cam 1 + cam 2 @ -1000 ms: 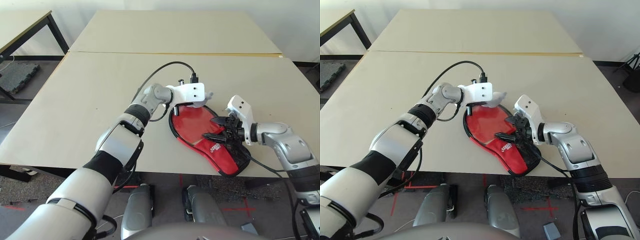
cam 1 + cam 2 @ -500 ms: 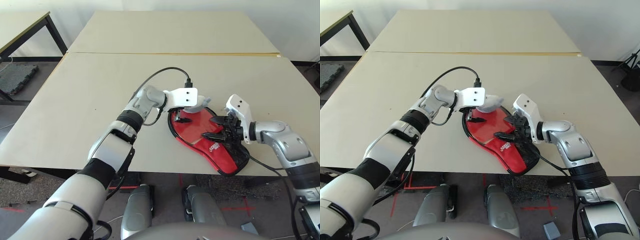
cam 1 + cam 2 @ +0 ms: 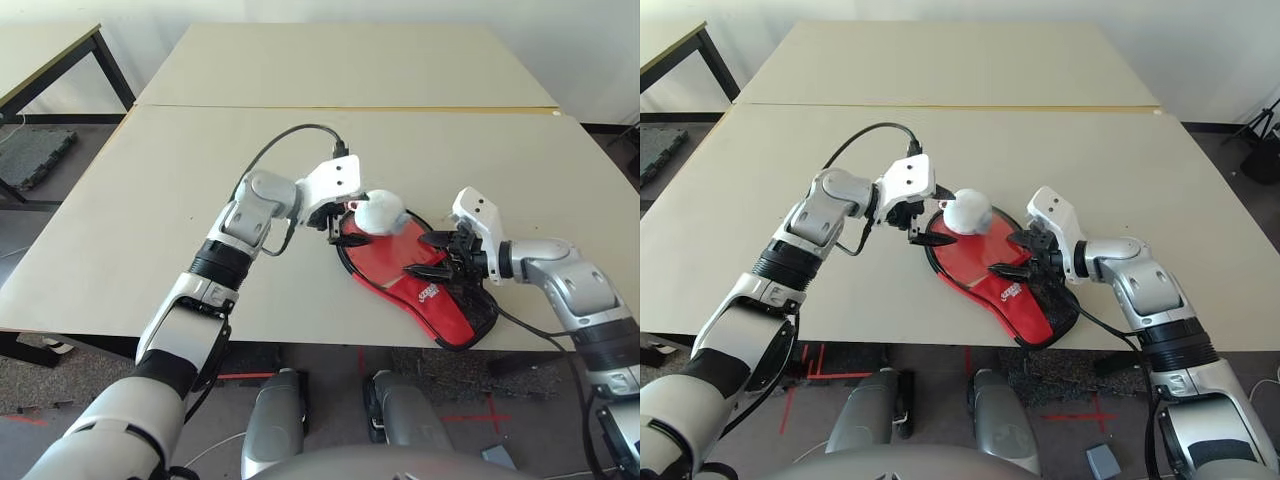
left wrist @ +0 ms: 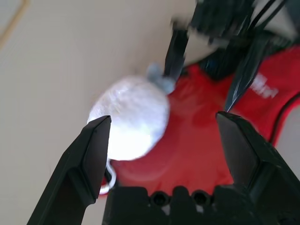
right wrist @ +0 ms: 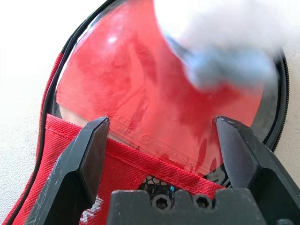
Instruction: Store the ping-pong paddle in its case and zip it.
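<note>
The plush toy (image 3: 380,213) is fastened to the zip (image 5: 283,119) by a white loop, so the zip should follow around the case when the robot pulls the plush toy.
The ping-pong paddle's red face (image 3: 385,258) shows through the closed case's clear window, and the handle is hidden under the red fabric with the white logo. A pale plush toy (image 3: 380,212) rests on the far rim of the case's round end. Just left of the toy, my left gripper (image 3: 345,229) stands open and holds nothing; the left wrist view shows the plush toy (image 4: 131,117) ahead of its fingers. My right gripper (image 3: 431,254) is open over the lower edge of the case's clear window, where the red fabric begins (image 5: 140,89).
The case lies near the table's front edge (image 3: 300,345), right of centre. A second table (image 3: 350,60) joins on at the back. A black cable (image 3: 290,135) loops above my left wrist.
My left arm has drawn back to the left, off the case's round end, leaving the plush toy uncovered on the rim. The right gripper has stayed where it was.
</note>
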Controlling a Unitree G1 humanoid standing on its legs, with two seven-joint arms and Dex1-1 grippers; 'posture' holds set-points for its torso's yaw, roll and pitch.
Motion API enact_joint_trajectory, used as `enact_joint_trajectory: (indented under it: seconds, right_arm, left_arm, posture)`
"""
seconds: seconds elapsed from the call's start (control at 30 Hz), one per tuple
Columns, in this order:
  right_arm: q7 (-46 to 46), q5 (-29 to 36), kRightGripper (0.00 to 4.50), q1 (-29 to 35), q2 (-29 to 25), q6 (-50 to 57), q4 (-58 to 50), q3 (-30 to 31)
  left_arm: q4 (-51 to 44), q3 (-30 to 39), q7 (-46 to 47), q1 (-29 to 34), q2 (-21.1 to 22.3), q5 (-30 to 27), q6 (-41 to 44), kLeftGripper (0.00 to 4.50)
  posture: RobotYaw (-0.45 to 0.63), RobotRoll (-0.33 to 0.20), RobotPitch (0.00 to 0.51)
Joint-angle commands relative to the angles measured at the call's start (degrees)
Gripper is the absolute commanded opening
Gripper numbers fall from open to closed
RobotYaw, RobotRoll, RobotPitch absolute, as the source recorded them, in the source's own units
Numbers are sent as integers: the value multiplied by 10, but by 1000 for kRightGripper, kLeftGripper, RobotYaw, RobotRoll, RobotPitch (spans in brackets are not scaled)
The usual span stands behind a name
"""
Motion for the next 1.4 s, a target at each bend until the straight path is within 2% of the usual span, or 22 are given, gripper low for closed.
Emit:
enact_joint_trajectory:
  seconds: [0.03, 0.2, 0.3, 0.47, 0.7, 0.87, 1.0, 1.13, 1.3, 1.4]
  right_arm:
    - [2, -17, 4500, 13, 3, 11, 32, 28]
    - [0, -17, 4500, 11, 4, 9, 35, 29]
    - [-1, -16, 4500, 11, 4, 8, 35, 29]
    - [-2, -17, 4500, 11, 4, 7, 36, 29]
    - [3, -13, 4500, 14, -7, 12, 21, 19]
    - [46, 51, 4500, 7, -47, 71, -40, -24]
    - [67, 106, 4500, -33, -86, 126, -64, -77]
    - [57, 112, 4500, -87, -94, 123, -52, -95]
    - [16, 61, 4500, -161, -62, 71, -14, -68]
    - [2, 35, 4500, -180, -32, 37, 18, -44]
  left_arm:
    - [-35, 0, 5, 23, 26, -16, 30, 4468]
    - [-47, -28, 0, 58, 50, -18, 36, 4468]
    - [-30, -46, 15, 71, 45, -9, 24, 4468]
    - [37, -60, 66, 75, 7, 3, 4, 4468]
    - [97, -90, 70, 73, 0, 22, -20, 4468]
    - [131, -106, 77, 71, -2, 40, -48, 4468]
    - [144, -108, 74, 74, -6, 41, -55, 4468]
    - [145, -108, 72, 76, -7, 41, -57, 4468]
    - [144, -105, 72, 71, -15, 39, -51, 4468]
    - [143, -105, 72, 68, -19, 38, -48, 4468]
  posture:
    - [23, 0, 75]
    - [23, 0, 74]
    - [21, 0, 76]
    - [18, 0, 77]
    - [8, 0, 80]
    - [9, 0, 82]
    - [1, 0, 83]
    - [0, 0, 84]
    - [8, 0, 85]
    - [15, 0, 85]
